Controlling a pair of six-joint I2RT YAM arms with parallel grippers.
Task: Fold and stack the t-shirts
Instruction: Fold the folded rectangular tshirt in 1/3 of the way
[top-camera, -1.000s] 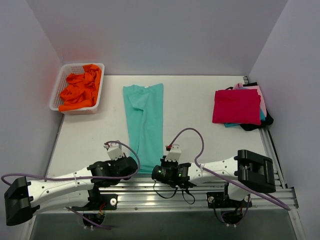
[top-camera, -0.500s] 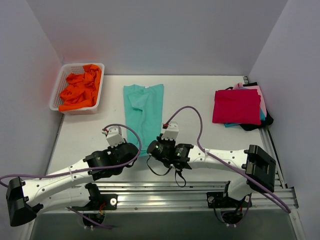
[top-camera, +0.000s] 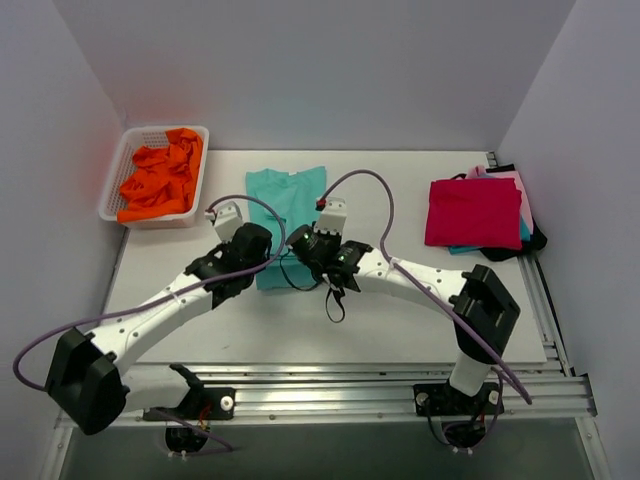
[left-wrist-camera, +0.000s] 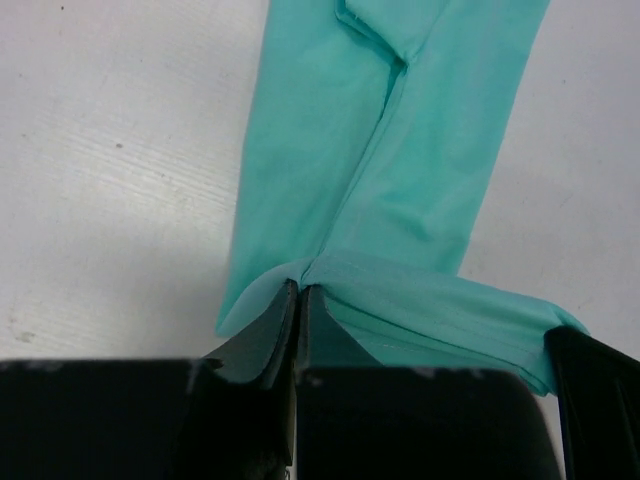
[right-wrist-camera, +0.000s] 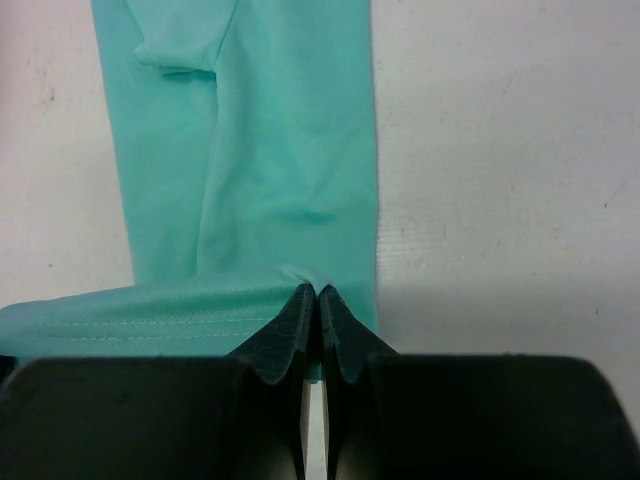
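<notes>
My right gripper is moving toward the collar (top-camera: 287, 173), and the corner of the t-shirt's hem is over the strip, a little inside its side edge (right-wrist-camera: 374, 215). It should now go that way until the hem lies on the strip.
A teal t-shirt (top-camera: 287, 195), folded into a long strip, lies in the middle of the table with its collar at the far end. My left gripper (top-camera: 251, 240) is shut on the left corner of its bottom hem (left-wrist-camera: 300, 283). My right gripper (top-camera: 312, 243) is shut on the right corner of that hem (right-wrist-camera: 316, 292). Both hold the hem lifted and folded over the rest of the shirt (left-wrist-camera: 400, 130), about halfway up the strip (right-wrist-camera: 280, 150). A stack of folded shirts with a magenta one (top-camera: 473, 212) on top lies at the right.
A white basket (top-camera: 113, 182) at the far left holds crumpled orange shirts (top-camera: 160, 175). A dark garment (top-camera: 510, 250) lies under the stack near the table's right edge. Purple cables loop over both arms.
Both grippers have carried the hem of the teal shirt from the near edge of the table toward the far end, so the shirt's lower part is now folded back toward its middle.
</notes>
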